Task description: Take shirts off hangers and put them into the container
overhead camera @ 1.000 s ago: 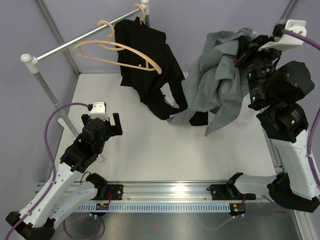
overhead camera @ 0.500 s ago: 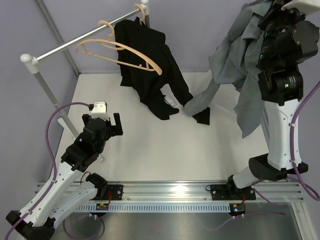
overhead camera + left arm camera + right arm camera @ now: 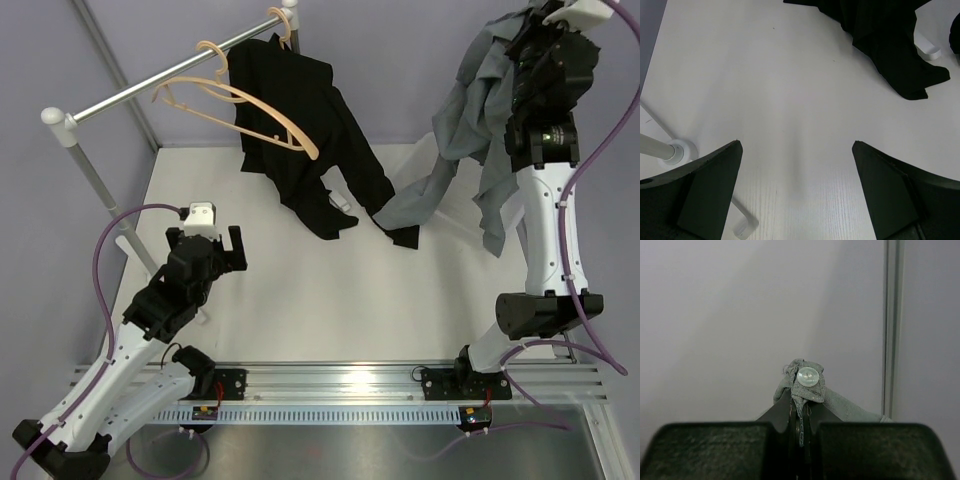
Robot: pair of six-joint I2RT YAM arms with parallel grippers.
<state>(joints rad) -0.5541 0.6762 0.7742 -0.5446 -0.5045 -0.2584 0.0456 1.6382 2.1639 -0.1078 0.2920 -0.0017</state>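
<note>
The grey shirt (image 3: 482,118) is clear of the hangers and hangs above the container (image 3: 418,158), so the robot's right gripper should go on lowering it until the shirt's folds settle inside, and then let go.
My right gripper (image 3: 800,406) is shut on a bunched fold of the grey shirt (image 3: 840,409), with a pale button just above the fingertips. That gripper is raised high at the back right. From it the grey shirt (image 3: 470,110) hangs down, and one sleeve end touches the table. The black shirt (image 3: 300,130) hangs on a wooden hanger (image 3: 286,24) on the rail, and its hem (image 3: 880,45) shows in the left wrist view. A second hanger (image 3: 240,105) hangs bare. My left gripper (image 3: 207,240) (image 3: 796,150) is open above bare table. A container is partly in view behind the grey shirt.
The grey metal rail (image 3: 150,85) runs along the back left on a post (image 3: 90,175) whose white foot (image 3: 676,152) is near my left fingers. A small white piece (image 3: 928,50) lies by the black shirt. The white table (image 3: 300,300) ends in a metal track (image 3: 330,380).
My right arm has swung back and to the right. It still holds most of the grey shirt off the table. The left arm has not moved.
</note>
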